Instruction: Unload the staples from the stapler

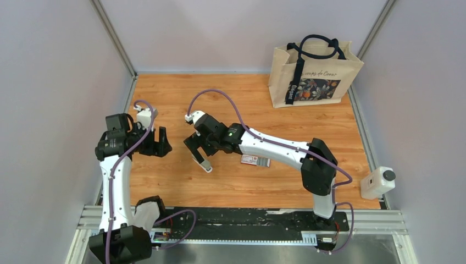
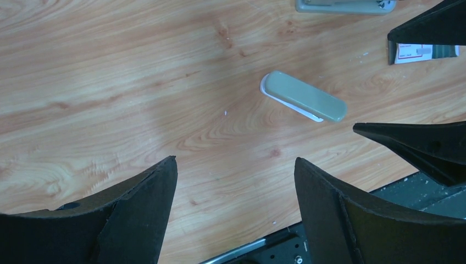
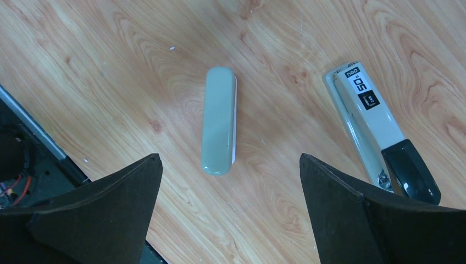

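Observation:
The small grey-green stapler point(image 3: 219, 120) points straight between the open fingers of the robot's right gripper, clear of the larger stapler, so that gripper should keep going down and close across the small stapler's near end point(image 3: 217, 159).
The stapler point(image 3: 367, 117) lies flat on the wooden table. It is pale grey with a black end and a "50" label, and its edge shows at the top of the left wrist view point(image 2: 345, 5). A separate small grey-green stapler point(image 3: 220, 127) lies to its left, also in the left wrist view point(image 2: 304, 97). My right gripper point(image 1: 200, 152) hovers open and empty above both, with the small grey-green stapler ahead between its fingers. My left gripper point(image 1: 157, 143) is open and empty, left of them. Rows of staples show in the open red-and-white box.
A flat red-and-white box point(image 1: 255, 160) lies under the right forearm, also in the left wrist view point(image 2: 426, 51). A printed tote bag point(image 1: 313, 74) stands at the back right. A white bottle with a black cap point(image 1: 378, 182) sits at the right edge. The black base rail point(image 1: 247, 220) runs along the near edge.

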Action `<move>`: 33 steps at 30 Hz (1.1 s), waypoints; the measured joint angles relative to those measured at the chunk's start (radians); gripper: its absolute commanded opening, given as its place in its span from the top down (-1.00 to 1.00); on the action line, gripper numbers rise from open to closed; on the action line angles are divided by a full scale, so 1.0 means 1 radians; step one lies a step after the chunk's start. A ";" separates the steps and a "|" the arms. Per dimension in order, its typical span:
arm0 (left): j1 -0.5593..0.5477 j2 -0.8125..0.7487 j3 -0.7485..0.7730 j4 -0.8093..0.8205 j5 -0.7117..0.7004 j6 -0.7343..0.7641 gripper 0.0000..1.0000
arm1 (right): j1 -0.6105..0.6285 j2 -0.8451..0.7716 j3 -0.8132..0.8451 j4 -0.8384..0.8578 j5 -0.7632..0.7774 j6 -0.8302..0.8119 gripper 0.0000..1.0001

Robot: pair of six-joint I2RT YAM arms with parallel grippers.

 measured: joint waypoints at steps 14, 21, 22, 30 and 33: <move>0.092 0.044 -0.060 0.057 0.008 -0.009 -0.74 | 0.002 0.141 0.134 -0.125 0.024 -0.068 -0.90; 0.129 0.045 -0.064 0.058 0.014 -0.005 -0.75 | 0.002 0.241 0.253 -0.194 0.019 -0.072 -0.76; 0.131 0.045 -0.064 0.058 0.014 -0.005 -0.75 | 0.002 0.251 0.263 -0.200 0.015 -0.072 -0.75; 0.134 0.047 -0.064 0.068 -0.005 -0.006 -0.75 | 0.008 0.282 0.282 -0.258 0.010 -0.076 -0.72; 0.135 0.051 -0.064 0.071 -0.012 -0.005 -0.76 | 0.018 0.300 0.289 -0.278 0.012 -0.078 -0.68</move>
